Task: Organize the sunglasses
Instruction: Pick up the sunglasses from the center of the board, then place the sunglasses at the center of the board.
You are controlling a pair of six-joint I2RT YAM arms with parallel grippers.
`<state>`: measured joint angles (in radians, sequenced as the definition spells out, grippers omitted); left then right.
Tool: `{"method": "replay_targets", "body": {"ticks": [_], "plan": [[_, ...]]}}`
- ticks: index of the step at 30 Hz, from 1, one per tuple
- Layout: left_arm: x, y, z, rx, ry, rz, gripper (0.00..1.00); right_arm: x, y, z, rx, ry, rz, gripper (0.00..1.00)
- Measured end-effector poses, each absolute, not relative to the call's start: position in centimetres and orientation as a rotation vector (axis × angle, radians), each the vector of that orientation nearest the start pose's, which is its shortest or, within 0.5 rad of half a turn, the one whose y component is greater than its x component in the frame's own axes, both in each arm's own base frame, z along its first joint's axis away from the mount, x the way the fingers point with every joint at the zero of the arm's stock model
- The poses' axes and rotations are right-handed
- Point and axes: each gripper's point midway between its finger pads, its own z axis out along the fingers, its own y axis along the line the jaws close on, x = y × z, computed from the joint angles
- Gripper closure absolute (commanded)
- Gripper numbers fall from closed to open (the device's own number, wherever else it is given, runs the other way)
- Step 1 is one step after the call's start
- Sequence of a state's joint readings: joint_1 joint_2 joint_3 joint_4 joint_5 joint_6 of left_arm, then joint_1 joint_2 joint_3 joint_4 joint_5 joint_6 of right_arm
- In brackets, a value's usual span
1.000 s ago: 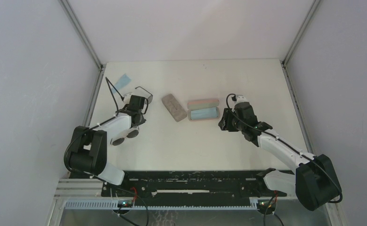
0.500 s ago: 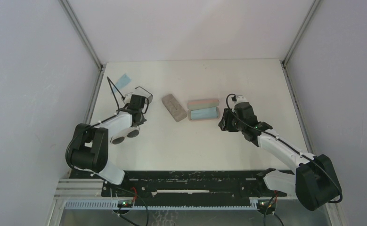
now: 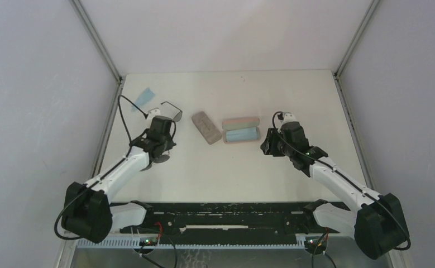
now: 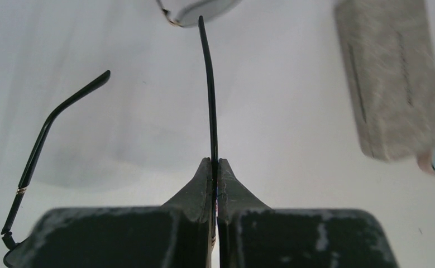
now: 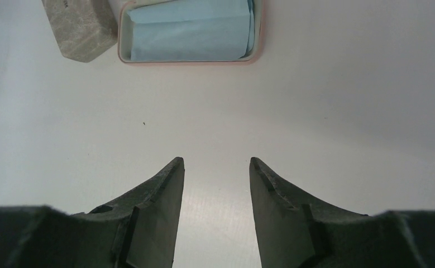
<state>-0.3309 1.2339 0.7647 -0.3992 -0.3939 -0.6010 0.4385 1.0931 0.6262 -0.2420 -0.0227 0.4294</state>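
Observation:
My left gripper should go next with the black temple [image 4: 210, 92] held, as the space in front [image 3: 243, 170] of the open pink case is clear, and release the sunglasses there.
My left gripper [image 4: 215, 162] is shut on one thin black temple [image 4: 208, 84] of a pair of sunglasses. The other temple [image 4: 47, 134] spreads out to the left, and the pair's front is hidden under the fingers. Seen from above, the left gripper [image 3: 161, 138] hangs over the table's left side, and a dark lens [image 3: 160, 158] shows just below it. The second pair of sunglasses [image 3: 171, 111], with rounded lenses, lies just beyond. My right gripper [image 5: 216, 162] stands open over bare table with nothing between its fingers.
An open pink case [image 3: 241, 124] holding a light blue cloth [image 5: 190, 30] lies mid-table, just left of the right gripper [image 3: 266, 144]. A shut grey-brown case [image 3: 206, 127] lies beside it. Another blue cloth [image 3: 143, 96] sits at the far left by the wall.
The left arm has swung and its gripper has drawn back a little toward the near edge, closing on a sunglasses temple. The right arm has barely moved.

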Motion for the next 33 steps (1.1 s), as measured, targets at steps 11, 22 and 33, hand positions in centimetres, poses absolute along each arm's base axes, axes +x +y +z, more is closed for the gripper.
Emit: {"method": "replay_targets", "body": {"ticks": [11,22,33], "plan": [[24.0,-17.2,10.0,-0.021,2.398,-0.187,1.00,26.4,14.2,12.0,-0.013,2.271,0.464,0.53],[19.2,-28.2,8.5,0.714,2.362,-0.271,1.00,25.2,12.2,14.2,0.034,2.201,0.428,0.53],[15.6,-33.5,7.3,1.311,2.150,-0.414,1.00,24.3,8.8,15.7,0.160,2.128,0.393,0.53]]}}
